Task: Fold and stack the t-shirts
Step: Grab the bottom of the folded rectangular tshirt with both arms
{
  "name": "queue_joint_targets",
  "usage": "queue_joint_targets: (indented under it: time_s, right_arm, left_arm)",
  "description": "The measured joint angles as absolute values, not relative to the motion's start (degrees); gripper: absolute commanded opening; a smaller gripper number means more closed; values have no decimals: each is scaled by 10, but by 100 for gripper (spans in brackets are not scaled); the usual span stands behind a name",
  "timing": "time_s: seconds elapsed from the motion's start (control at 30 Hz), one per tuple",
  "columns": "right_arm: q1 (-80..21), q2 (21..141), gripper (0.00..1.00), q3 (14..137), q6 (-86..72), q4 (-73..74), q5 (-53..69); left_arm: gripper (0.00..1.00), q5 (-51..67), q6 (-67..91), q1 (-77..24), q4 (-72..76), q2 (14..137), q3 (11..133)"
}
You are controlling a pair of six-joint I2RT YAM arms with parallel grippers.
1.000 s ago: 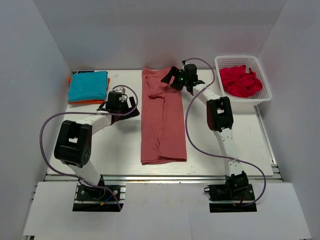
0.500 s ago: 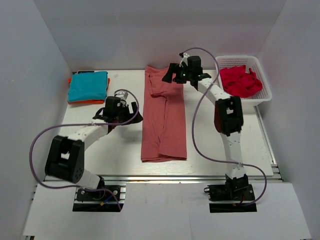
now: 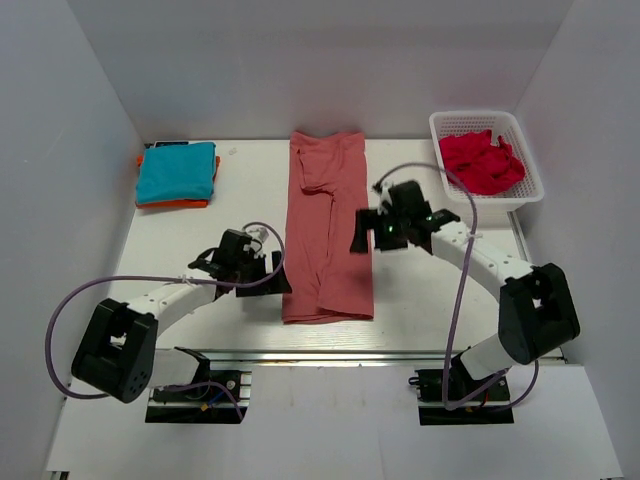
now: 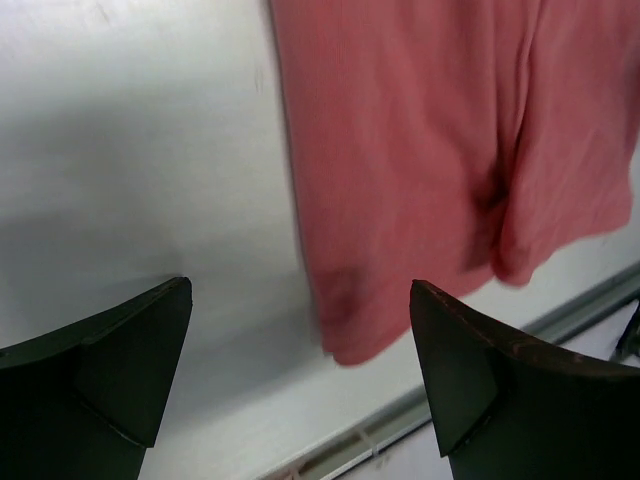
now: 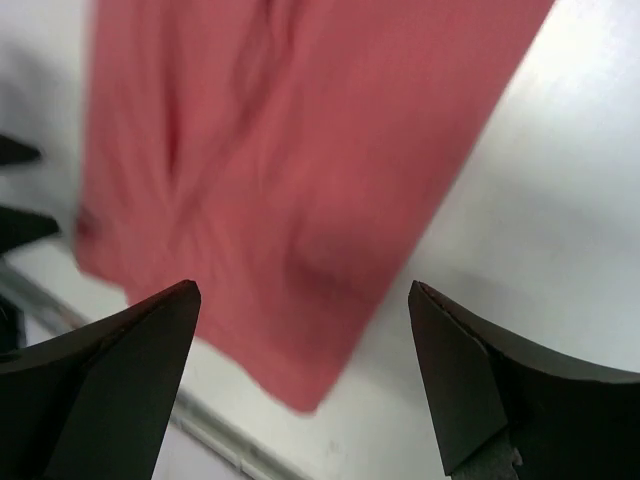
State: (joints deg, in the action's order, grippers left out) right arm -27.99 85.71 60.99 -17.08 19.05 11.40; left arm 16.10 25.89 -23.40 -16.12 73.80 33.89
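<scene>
The salmon t-shirt strip (image 3: 330, 225) is lying long and flat, so the t-shirt's hem (image 3: 328, 316) will fold over when I carry it outward, and the t-shirt's far end will stay where it is.
A dusty salmon-red t-shirt (image 3: 328, 240) lies as a long narrow strip down the middle of the table, both sleeves tucked in. My left gripper (image 3: 278, 280) hovers open beside the strip's near left corner; the left wrist view shows that corner (image 4: 420, 170) between its wide-set fingers (image 4: 100, 370). On the other side, my right gripper (image 3: 359, 234) stands open over the strip's right edge at mid-length, with the cloth (image 5: 280, 150) below its jaws. Neither holds anything. At the far left a folded teal t-shirt (image 3: 177, 171) rests on an orange one (image 3: 172, 204).
A white lattice basket (image 3: 531, 176) at the far right holds a crumpled crimson t-shirt (image 3: 481, 162). The table's near metal rail (image 3: 320, 351) runs just beyond the salmon shirt's hem. Purple cables loop from both arms.
The right gripper has left the far collar end and come down along the shirt's right edge. The left gripper has moved nearer and rightward to the near left corner. Both stayed open.
</scene>
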Motion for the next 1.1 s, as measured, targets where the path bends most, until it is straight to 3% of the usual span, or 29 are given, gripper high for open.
queue_joint_targets:
  time_s: [0.23, 0.4, 0.53, 0.6, 0.63, 0.73, 0.77, 0.83, 0.87, 0.9, 1.1]
  right_arm:
    - [-336, 857, 90, 492, -176, 275, 167]
    - [-347, 858, 88, 466, -199, 273, 179]
    - [-351, 855, 67, 439, -220, 267, 186]
    - [-351, 852, 47, 430, -229, 259, 185]
    - [-352, 852, 46, 423, -238, 255, 186]
    - [-352, 852, 14, 414, -241, 242, 183]
    - [-352, 853, 0, 413, -242, 241, 183]
    - [-352, 853, 0, 410, -245, 235, 185]
    - [-352, 853, 0, 409, -245, 232, 186]
    - [-352, 852, 0, 406, -245, 226, 187]
    - [-352, 842, 0, 391, -239, 211, 193]
  left_arm:
    - [100, 209, 284, -278, -185, 702, 295]
    - [88, 214, 312, -305, -173, 698, 286]
    - [72, 213, 329, -325, -171, 713, 285]
    - [63, 214, 337, -335, -163, 726, 287]
    - [60, 215, 340, -343, -159, 734, 290]
    - [45, 205, 345, -355, -159, 757, 300]
    - [35, 203, 348, -359, -159, 762, 303]
    - [24, 191, 348, -367, -166, 770, 305]
    - [9, 186, 351, -369, -170, 771, 306]
    - [0, 179, 351, -371, -174, 771, 307]
    - [0, 150, 356, -375, -192, 763, 313]
